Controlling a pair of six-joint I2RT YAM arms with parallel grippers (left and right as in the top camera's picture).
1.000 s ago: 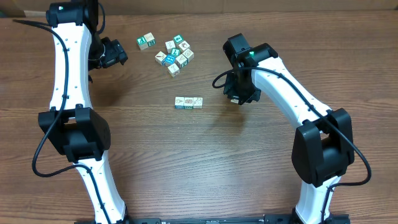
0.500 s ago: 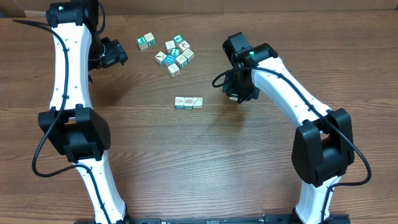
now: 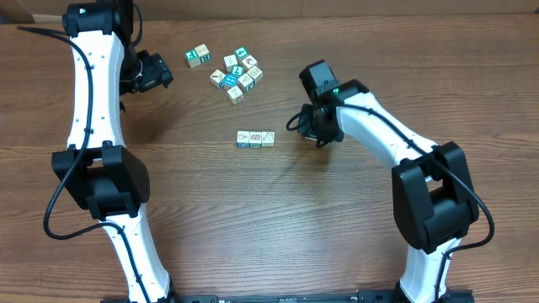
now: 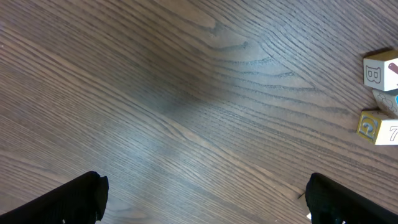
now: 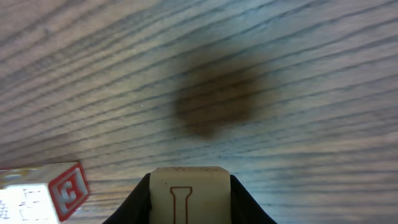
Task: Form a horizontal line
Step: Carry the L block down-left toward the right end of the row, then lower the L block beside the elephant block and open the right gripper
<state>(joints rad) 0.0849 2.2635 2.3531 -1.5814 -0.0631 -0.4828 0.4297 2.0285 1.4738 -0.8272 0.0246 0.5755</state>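
Observation:
My right gripper holds the cube with a finger between it and the row, so I should set it down short (image 3: 289, 141), then push it over with closed fingers.
The horizontal line (image 3: 255, 139) is a short row of three cream-and-teal cubes lying side to side at mid-table. My right gripper (image 3: 315, 132) hovers just to the right of that row, shut on a cream cube (image 5: 189, 194) with a red letter outline on its face. In the right wrist view the row's end cube (image 5: 45, 191), marked with a red letter, shows at the lower left, apart from the held one. My left gripper (image 3: 157, 72) stands open at the far left over bare wood, its fingers (image 4: 74, 199) wide apart with nothing between them.
An irregular bunch of similar cubes (image 3: 237, 72) lies at the back centre, with two cubes (image 3: 198, 55) apart to its left. Three of these cubes (image 4: 380, 70) show at the right edge of the left wrist view.
My right gripper has shifted a little to the left with its cube, closer to the row's right end. The left arm and the cubes on the table have not moved.

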